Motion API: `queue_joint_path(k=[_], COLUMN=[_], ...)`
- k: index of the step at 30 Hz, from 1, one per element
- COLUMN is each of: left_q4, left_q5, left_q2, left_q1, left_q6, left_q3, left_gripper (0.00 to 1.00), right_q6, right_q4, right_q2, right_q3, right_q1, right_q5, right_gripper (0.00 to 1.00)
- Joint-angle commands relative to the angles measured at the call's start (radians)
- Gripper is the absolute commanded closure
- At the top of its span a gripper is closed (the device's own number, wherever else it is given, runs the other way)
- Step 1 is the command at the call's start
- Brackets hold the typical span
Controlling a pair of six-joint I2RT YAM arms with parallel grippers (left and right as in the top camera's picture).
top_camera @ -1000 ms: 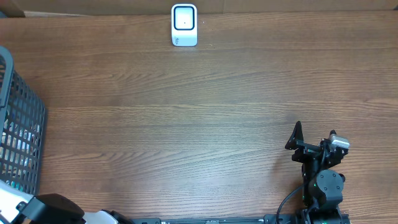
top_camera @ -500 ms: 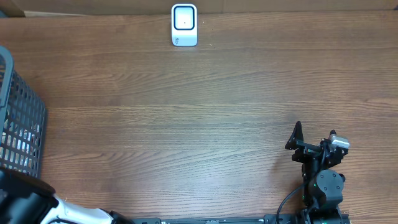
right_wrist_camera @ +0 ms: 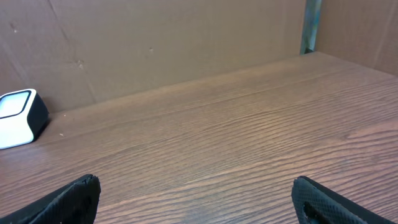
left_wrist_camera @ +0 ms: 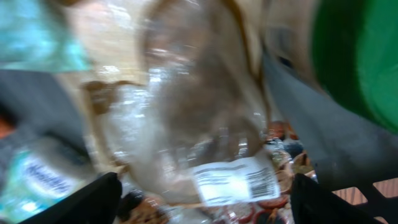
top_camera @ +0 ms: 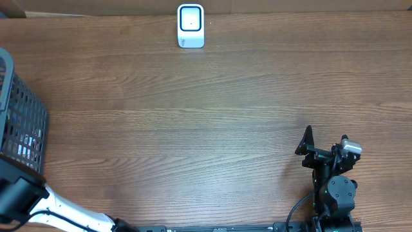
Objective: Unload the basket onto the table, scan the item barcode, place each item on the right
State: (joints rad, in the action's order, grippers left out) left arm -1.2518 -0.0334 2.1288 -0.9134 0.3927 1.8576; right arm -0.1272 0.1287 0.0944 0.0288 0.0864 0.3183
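The fingers of my left gripper are on both sides of the barcode label [left_wrist_camera: 236,181], and the label would fold if they closed there. I should move toward the plastic bag's brown edge [left_wrist_camera: 262,102] and pinch deeper there.
In the left wrist view a blurred clear plastic bag [left_wrist_camera: 186,106] with brownish contents fills the middle, and a white barcode label [left_wrist_camera: 236,180] sits on its lower end. My left gripper [left_wrist_camera: 205,202] is open, its dark fingers wide apart on either side of the label, and the frames show no grip on the bag. The white scanner [top_camera: 190,26] stands at the table's far edge, also seen as the scanner [right_wrist_camera: 18,118] in the right wrist view. My right gripper [right_wrist_camera: 196,199] hangs open over bare wood at the front right, holding nothing.
A dark mesh basket [top_camera: 19,129] stands at the table's left edge with my left arm [top_camera: 19,196] beside it. Inside it lie a teal packet [left_wrist_camera: 37,180] and a green item [left_wrist_camera: 360,56] next to a grey wall [left_wrist_camera: 298,118]. Brown cardboard backs the table.
My left arm has swung from the front left corner towards the basket. The right arm and the scanner have not moved.
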Motion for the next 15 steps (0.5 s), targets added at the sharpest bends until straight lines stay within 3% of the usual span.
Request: queue_joint_path(k=[1, 3, 15], left_q4=[0.010, 0.012, 0.021], left_q5=[-0.042, -0.086, -0.135], left_q2=[0.058, 0.079, 0.174], left_q1=[0.045, 0.058, 0.063], left_q6=[-0.021, -0.001, 0.006], left_q3=[-0.006, -0.006, -0.006], left_gripper=[0.07, 0.00, 0.04], right_q6=[-0.002, -0.002, -0.002], right_q4=[-0.003, -0.003, -0.003], right_q2=[-0.002, -0.002, -0.002], right_q3=[0.010, 0.010, 0.010], right_q1=[-0.003, -0.003, -0.003], right_q5=[0.002, 0.002, 0.002], right_gripper=[0.00, 0.00, 0.00])
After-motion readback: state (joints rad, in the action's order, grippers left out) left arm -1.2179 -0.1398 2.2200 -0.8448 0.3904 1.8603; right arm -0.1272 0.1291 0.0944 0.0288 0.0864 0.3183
